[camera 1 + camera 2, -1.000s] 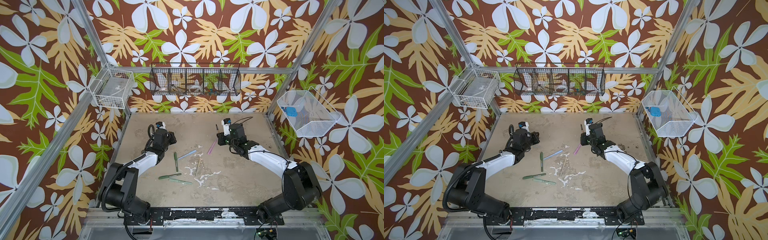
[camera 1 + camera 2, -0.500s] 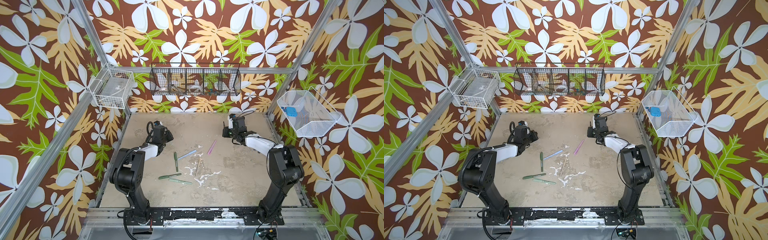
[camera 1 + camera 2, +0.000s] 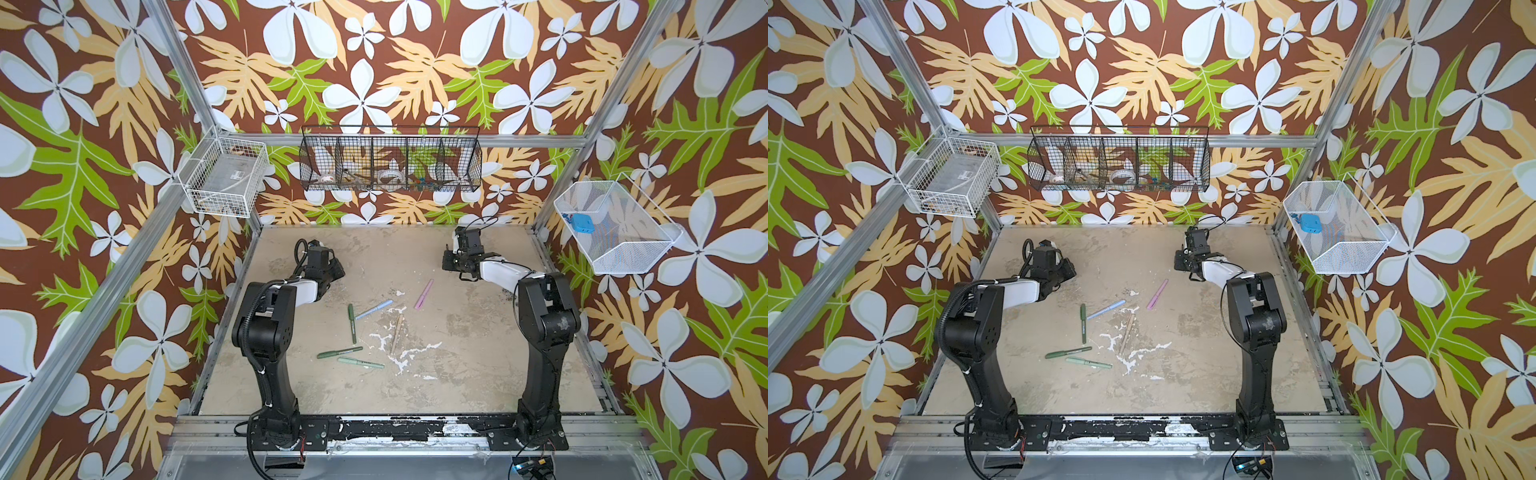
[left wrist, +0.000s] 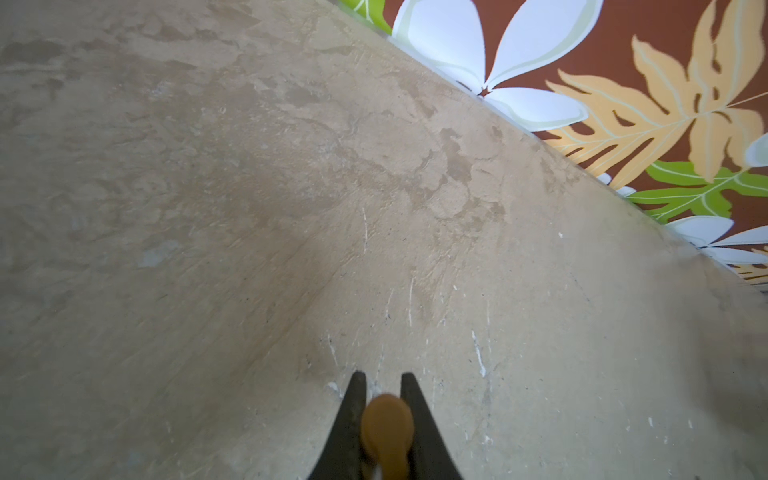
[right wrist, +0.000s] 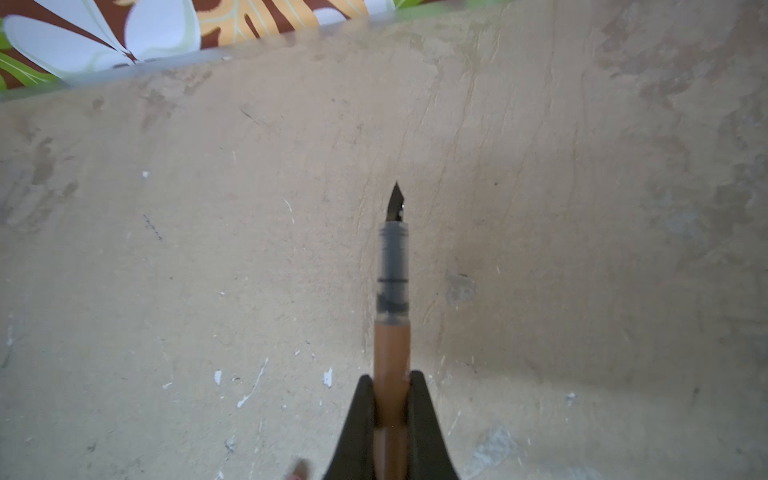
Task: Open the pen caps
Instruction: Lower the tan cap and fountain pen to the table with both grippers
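Observation:
My right gripper should keep lowering the pen, with the brown pen's nib [image 5: 395, 204] uncapped and open table [image 5: 437, 268] beneath it, until it meets the table, and then let it go.
My left gripper [image 4: 383, 376] is shut on a brown pen cap [image 4: 386, 424], whose rounded end shows between the black fingers. My right gripper [image 5: 392, 378] is shut on the brown pen [image 5: 392, 353], which is uncapped, its dark nib pointing away over the table. In both top views the left gripper [image 3: 337, 270] and the right gripper [image 3: 446, 261] hang apart at the back of the table. Capped pens lie mid-table: pink [image 3: 423, 294], light blue [image 3: 374, 309], dark green [image 3: 352, 323], beige [image 3: 397, 328], green [image 3: 339, 353] and pale green [image 3: 360, 363].
A black wire basket [image 3: 390, 160] hangs on the back wall, a white wire basket [image 3: 224, 178] at the left corner, and a white mesh bin [image 3: 615, 228] with a blue thing on the right. White scuff marks [image 3: 399, 353] streak the beige table [image 3: 478, 374].
Both arms have leaned out over the table, their elbows sinking from high near the front. The grippers stay at the back of the table, still holding cap and pen.

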Available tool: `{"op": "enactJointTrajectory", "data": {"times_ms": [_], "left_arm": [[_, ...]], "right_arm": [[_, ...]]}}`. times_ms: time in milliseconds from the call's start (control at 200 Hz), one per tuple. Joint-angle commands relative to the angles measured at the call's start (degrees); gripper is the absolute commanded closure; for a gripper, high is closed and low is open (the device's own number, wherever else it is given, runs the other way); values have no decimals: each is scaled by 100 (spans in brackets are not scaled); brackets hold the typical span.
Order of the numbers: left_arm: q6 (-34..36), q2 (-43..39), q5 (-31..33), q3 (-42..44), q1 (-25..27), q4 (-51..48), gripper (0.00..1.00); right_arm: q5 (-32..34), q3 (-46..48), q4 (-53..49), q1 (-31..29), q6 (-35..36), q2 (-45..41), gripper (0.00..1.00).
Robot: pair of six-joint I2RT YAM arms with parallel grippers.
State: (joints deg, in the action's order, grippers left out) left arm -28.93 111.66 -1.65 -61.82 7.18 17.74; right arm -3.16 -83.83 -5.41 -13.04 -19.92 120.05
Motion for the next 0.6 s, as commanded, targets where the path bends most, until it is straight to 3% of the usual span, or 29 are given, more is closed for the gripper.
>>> {"op": "enactJointTrajectory", "data": {"times_ms": [0, 460, 596], "left_arm": [[142, 97, 121, -82, -8, -214, 93], [255, 325, 327, -247, -8, -480, 90], [309, 336, 453, -252, -12, -548, 80]], "right_arm": [[147, -162, -247, 24, 118, 179, 99], [348, -330, -431, 91, 244, 703, 96], [366, -226, -373, 97, 250, 682, 85]]}}
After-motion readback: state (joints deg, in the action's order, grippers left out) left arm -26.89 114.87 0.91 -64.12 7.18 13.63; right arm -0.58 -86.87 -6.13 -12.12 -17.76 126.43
